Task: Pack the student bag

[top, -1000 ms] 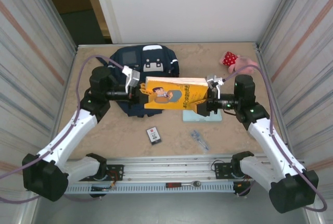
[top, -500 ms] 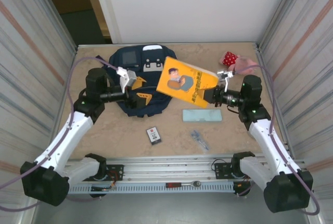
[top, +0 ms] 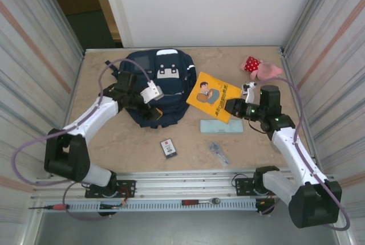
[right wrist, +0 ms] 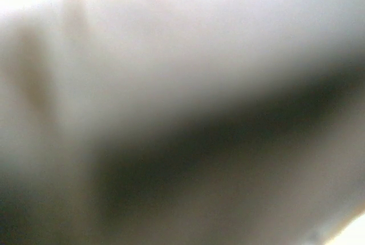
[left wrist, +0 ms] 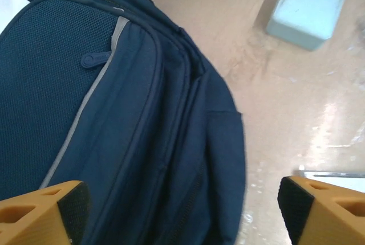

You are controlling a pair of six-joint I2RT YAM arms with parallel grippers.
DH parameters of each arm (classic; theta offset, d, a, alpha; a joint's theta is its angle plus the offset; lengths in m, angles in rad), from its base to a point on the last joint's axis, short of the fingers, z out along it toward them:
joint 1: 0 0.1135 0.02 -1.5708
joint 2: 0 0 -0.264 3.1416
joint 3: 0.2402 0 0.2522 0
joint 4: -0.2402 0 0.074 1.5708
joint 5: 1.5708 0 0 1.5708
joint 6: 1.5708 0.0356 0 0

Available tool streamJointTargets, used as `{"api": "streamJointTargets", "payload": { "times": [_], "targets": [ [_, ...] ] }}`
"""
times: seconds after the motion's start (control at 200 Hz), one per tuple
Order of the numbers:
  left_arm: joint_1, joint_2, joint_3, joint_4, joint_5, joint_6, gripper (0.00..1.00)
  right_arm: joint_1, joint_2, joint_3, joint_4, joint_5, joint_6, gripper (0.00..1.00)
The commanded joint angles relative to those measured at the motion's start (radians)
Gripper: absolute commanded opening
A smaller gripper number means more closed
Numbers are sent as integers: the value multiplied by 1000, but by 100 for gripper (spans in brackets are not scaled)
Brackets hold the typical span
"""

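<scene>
Loose folds [left wrist: 191,114] keep the layers apart along the student bag's edge, so I expect the front panel [left wrist: 122,117] to fold back and make a wide opening when I lift it.
The student bag [top: 162,80], a navy backpack with a white patch, lies flat at the back left of the table. My left gripper [top: 155,110] hovers open over its near right edge. In the left wrist view the orange fingers [left wrist: 43,211] stand far apart above the bag's [left wrist: 114,114] zipped side, with nothing between them. A yellow book [top: 212,94] with a cartoon cover is tilted just right of the bag. My right gripper [top: 231,107] is shut on the book's right edge. The right wrist view is a grey blur.
A light blue pencil case [top: 221,126] lies under the book's near side and shows again as the pencil case [left wrist: 311,8] in the left wrist view. A small black card [top: 167,147] and metal keys [top: 217,151] lie near the front. A pink plush toy [top: 259,67] sits at the back right.
My left gripper opened and let go of the book, then swung back over the bag. My right gripper shut on the book and carried it right and lower.
</scene>
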Motion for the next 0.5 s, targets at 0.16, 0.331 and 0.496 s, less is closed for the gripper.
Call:
{"api": "streamJointTargets", "payload": {
  "times": [0.16,0.331,0.496],
  "targets": [
    [-69,190,144,83,-106,68,90,49,-2,26,18,31,6,0],
    [-76,282,198,104,-147,64,90,64,-3,21,14,40,6,0],
    [-76,355,224,124,-193,63,91,81,0,15,12,40,3,0]
  ]
}}
